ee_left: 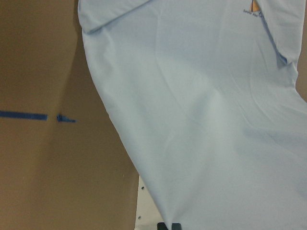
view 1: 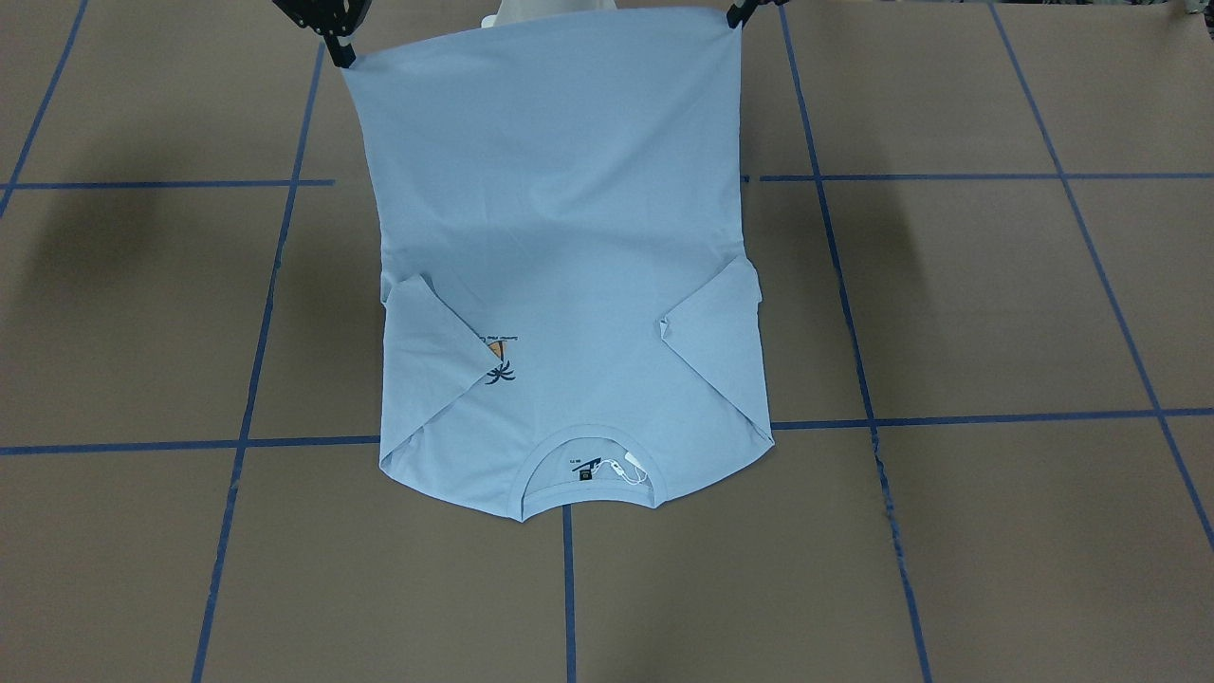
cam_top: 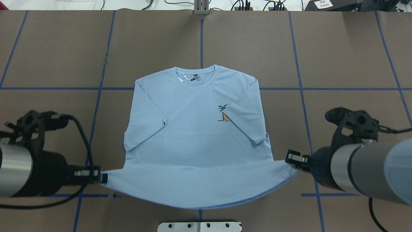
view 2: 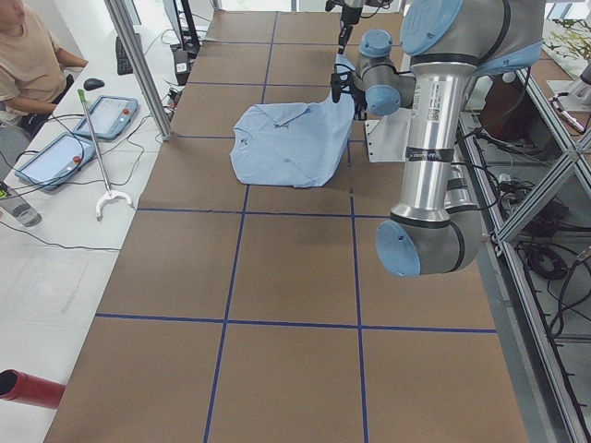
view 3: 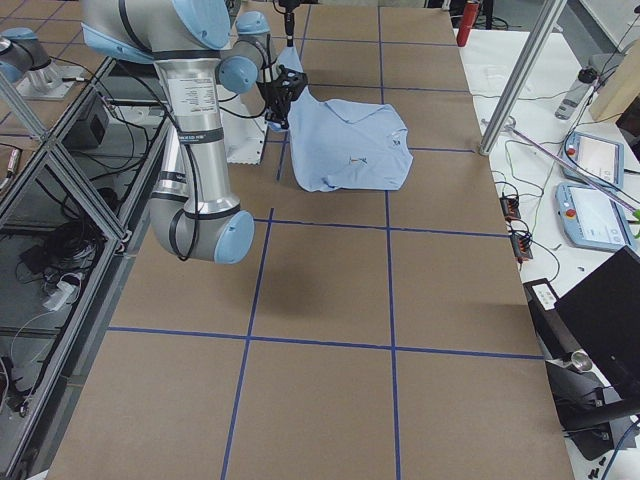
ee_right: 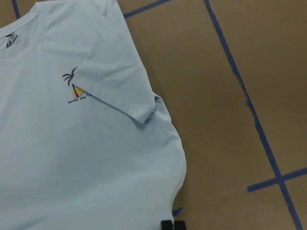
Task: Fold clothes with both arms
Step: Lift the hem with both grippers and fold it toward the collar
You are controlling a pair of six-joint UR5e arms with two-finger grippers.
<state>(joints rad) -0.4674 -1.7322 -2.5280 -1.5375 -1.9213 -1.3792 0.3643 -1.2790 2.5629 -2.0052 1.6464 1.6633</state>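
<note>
Both sleeves are folded inward and the hem is spread wide, so the robot's left gripper should keep going toward the collar and let go of the hem just short of it.
The light blue T-shirt (cam_top: 193, 141) lies face up on the brown table, collar away from the robot, with both sleeves folded inward. The right sleeve partly covers the palm-tree print (cam_top: 223, 112). A white tag (cam_top: 182, 77) lies at the collar. My left gripper (cam_top: 103, 178) is shut on the hem's left corner. My right gripper (cam_top: 291, 159) is shut on the hem's right corner. The hem is lifted and stretched between them, sagging in the middle. In the front-facing view the shirt (view 1: 560, 237) rises to the left gripper (view 1: 738, 14) and the right gripper (view 1: 340, 52).
A white base plate (cam_top: 199, 226) sits at the table's near edge below the hem. Blue tape lines (cam_top: 347, 88) grid the table. An operator (view 2: 28, 55), teach pendants (view 2: 102, 115) and a metal post (view 2: 138, 65) stand along the far side.
</note>
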